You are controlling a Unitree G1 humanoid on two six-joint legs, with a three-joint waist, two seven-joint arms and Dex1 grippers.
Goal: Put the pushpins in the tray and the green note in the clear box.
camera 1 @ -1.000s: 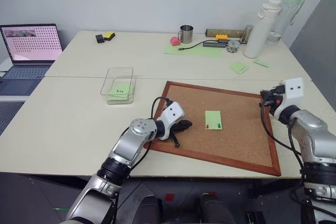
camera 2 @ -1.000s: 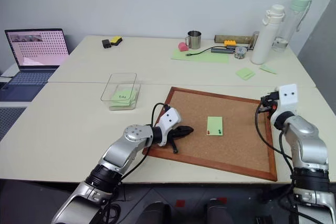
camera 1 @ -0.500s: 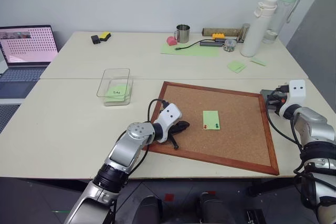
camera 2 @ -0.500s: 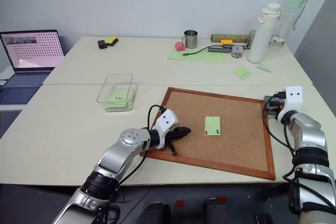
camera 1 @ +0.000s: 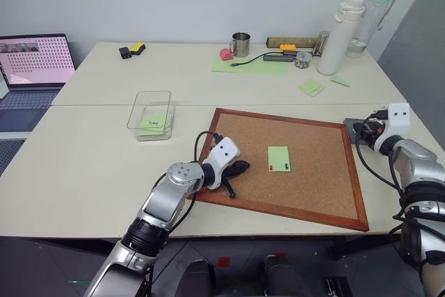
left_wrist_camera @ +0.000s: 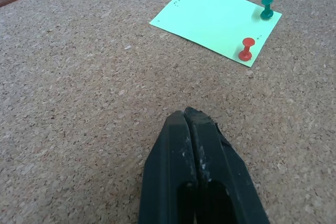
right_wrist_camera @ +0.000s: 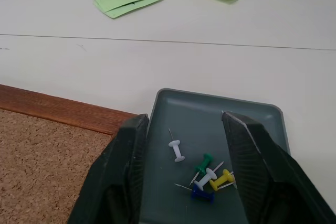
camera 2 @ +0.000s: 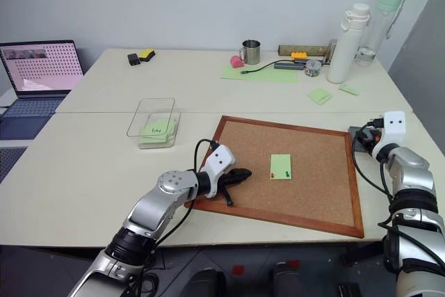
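Observation:
Open cork [camera 1: 316,161] separates the green pushpin from my empty right gripper, so I keep going toward that pushpin until the fingers close on its upright head [camera 1: 286,165].
The green note [camera 1: 279,158] lies on the corkboard, held by two pushpins, one red [left_wrist_camera: 245,49] and one green [left_wrist_camera: 267,8], at its near edge. My left gripper [left_wrist_camera: 187,116] is shut and empty. It rests on the cork near the board's left edge, a short way from the note. The dark grey tray [right_wrist_camera: 262,124] sits just past the board's right edge with several loose pins in it. My right gripper [right_wrist_camera: 184,118] hangs open over the tray with nothing between its fingers. The clear box [camera 1: 151,93] stands left of the board with a written green note inside.
The wood-framed corkboard [camera 1: 313,186] covers the near middle of the table. A laptop [camera 1: 35,60] sits far left. At the back stand a metal cup [camera 1: 241,44], a large pale green sheet [camera 1: 250,65], two bottles [camera 1: 341,33] and loose green notes [camera 1: 311,87].
My right hand has shifted to the right, from the corkboard's far right corner to over the tray. The left arm has stayed put. The whole view has shifted slightly.

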